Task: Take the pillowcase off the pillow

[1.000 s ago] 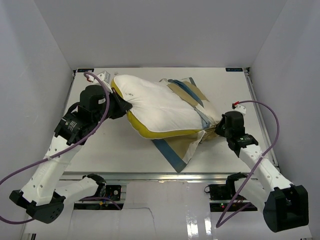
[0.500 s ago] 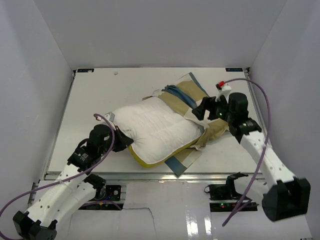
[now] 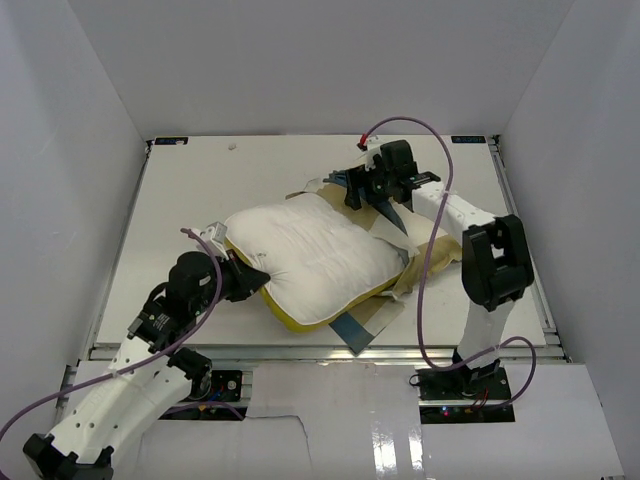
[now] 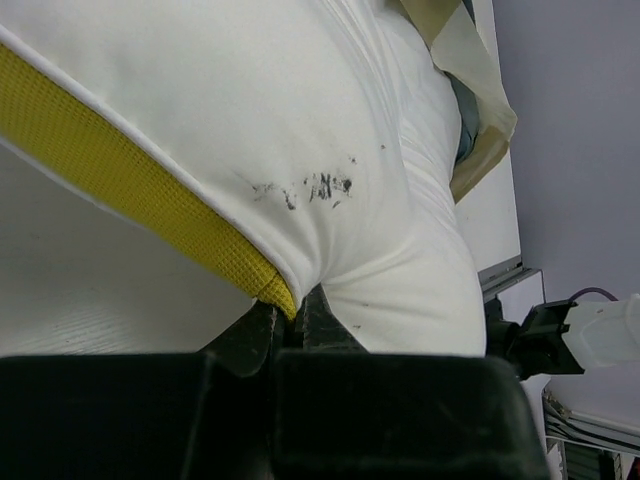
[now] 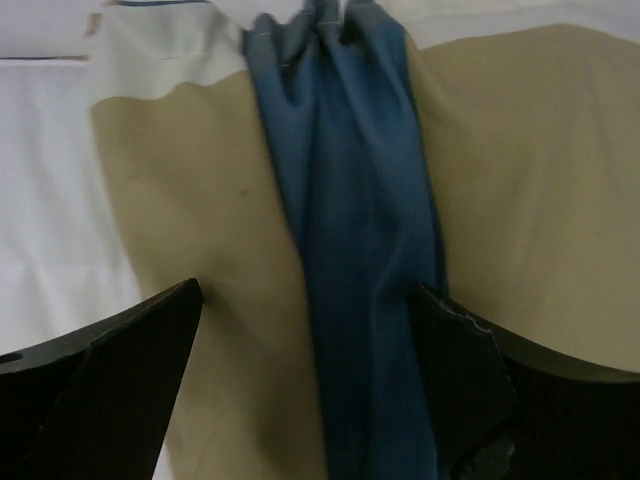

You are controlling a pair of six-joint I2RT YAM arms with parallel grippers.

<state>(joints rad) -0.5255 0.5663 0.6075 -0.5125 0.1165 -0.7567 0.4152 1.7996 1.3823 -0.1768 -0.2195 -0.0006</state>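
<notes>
The pillowcase is wrapped around the pillow's end [image 3: 396, 246], and my right gripper is open. My right gripper should grab the tan heap [image 3: 410, 275] there while my left gripper lifts the pillow's other end.
The white pillow [image 3: 310, 255] lies across the middle of the table, its yellow piping [image 3: 300, 322] along the near edge. My left gripper [image 3: 254, 279] is shut on the pillow's near-left corner; the left wrist view shows the jaws [image 4: 290, 312] pinching that corner of the pillow [image 4: 330, 130] beside the yellow piping [image 4: 150, 190]. The tan, blue and cream pillowcase [image 3: 405, 215] is bunched round the pillow's far right end, with a flap [image 3: 365, 322] under the near edge. My right gripper [image 3: 350, 190] hovers open over the pillowcase's blue fold [image 5: 360, 260], fingers [image 5: 130, 350] apart on either side.
White walls close in the table [image 3: 180, 190] on the left, right and back. Purple cables [image 3: 420, 125] loop from both arms. The table's near rail [image 3: 330, 352] runs just below the pillowcase flap.
My left gripper has dragged the pillow from far left toward the near left. My right gripper let go of the pillowcase at the near right, opened, and swung to its far end.
</notes>
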